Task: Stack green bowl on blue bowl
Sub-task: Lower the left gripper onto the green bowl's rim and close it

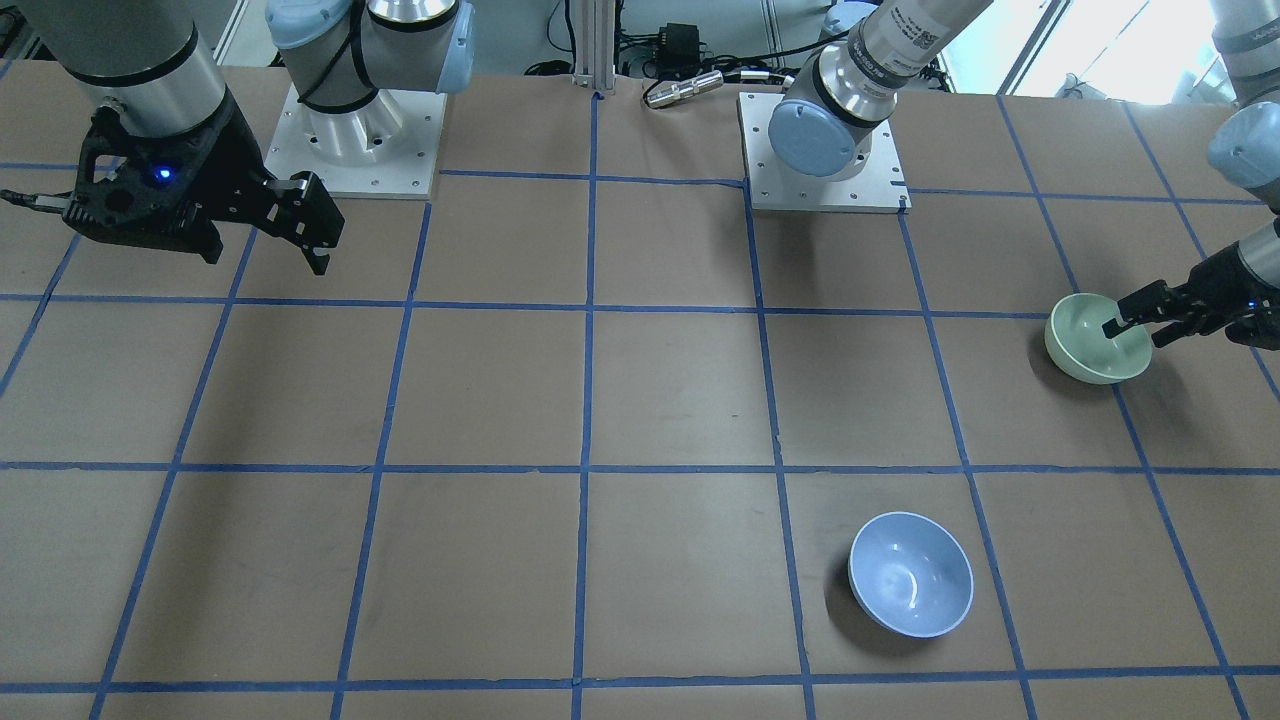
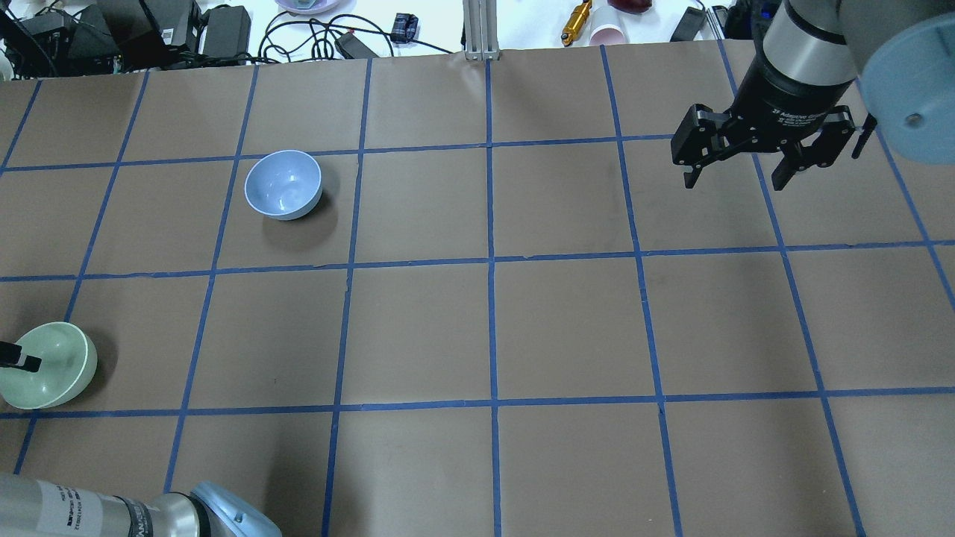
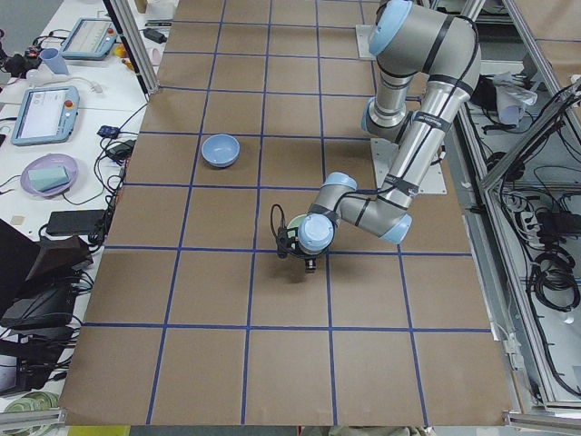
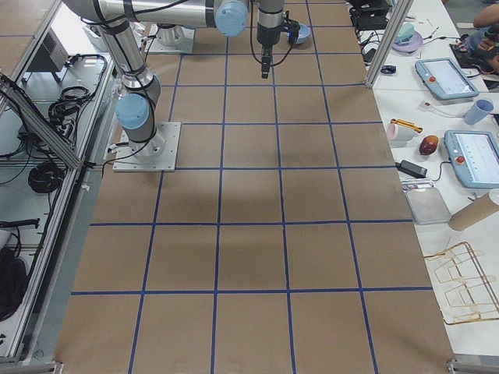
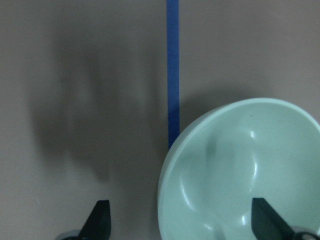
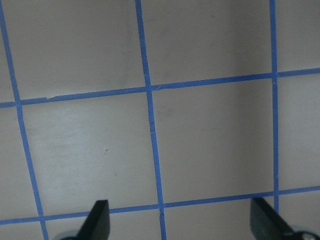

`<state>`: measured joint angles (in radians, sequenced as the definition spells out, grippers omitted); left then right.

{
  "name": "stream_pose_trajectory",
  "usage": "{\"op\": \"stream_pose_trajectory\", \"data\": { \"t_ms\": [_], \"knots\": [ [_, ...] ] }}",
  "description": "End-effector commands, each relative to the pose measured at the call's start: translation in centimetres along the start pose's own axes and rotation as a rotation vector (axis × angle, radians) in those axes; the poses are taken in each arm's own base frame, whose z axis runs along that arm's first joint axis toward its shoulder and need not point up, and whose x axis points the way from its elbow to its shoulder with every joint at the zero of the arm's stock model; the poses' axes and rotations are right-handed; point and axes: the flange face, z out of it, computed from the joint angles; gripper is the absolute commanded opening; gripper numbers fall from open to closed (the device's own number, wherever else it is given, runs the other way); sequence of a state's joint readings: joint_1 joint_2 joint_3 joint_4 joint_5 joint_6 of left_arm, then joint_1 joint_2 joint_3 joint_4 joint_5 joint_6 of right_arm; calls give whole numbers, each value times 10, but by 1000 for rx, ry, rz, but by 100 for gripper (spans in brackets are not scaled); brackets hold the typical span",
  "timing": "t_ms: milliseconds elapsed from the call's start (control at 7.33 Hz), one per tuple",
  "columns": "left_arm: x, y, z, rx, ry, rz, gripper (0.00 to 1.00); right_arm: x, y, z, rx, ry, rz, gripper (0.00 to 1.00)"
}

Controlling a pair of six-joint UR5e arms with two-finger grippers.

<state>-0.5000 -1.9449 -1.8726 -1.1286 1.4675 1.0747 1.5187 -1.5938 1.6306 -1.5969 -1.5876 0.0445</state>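
The green bowl (image 1: 1095, 340) has a round shape that fits the blue bowl's empty hollow (image 1: 912, 575), so the green bowl will sit deep inside when I lower it.
The green bowl (image 1: 1085, 350) sits on the table at the robot's far left, also in the overhead view (image 2: 60, 369). My left gripper (image 1: 1135, 333) is open, low at the bowl. In the left wrist view (image 5: 182, 225) one finger is inside the green bowl (image 5: 240, 170) and the other is outside its rim. The blue bowl (image 1: 910, 573) stands empty and upright farther out on the table (image 2: 283, 184), apart from both grippers. My right gripper (image 2: 735, 179) is open and empty, raised above the table's right side; only table shows between its fingers (image 6: 180, 225).
The brown table bears a grid of blue tape lines (image 2: 490, 261). Both arm bases (image 1: 350, 140) (image 1: 825, 160) stand on the robot's side. Cables, a cup and tools (image 2: 589, 22) lie beyond the far edge.
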Motion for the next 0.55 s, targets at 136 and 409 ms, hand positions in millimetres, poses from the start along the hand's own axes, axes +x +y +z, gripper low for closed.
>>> {"op": "stream_pose_trajectory", "data": {
  "t_ms": [136,409],
  "knots": [
    [0,2,14,-4,-6,-19,98,0,0,0,0,0,0,100],
    [-2,4,14,-25,-25,-20,96,0,0,0,0,0,0,100]
  ]
}}
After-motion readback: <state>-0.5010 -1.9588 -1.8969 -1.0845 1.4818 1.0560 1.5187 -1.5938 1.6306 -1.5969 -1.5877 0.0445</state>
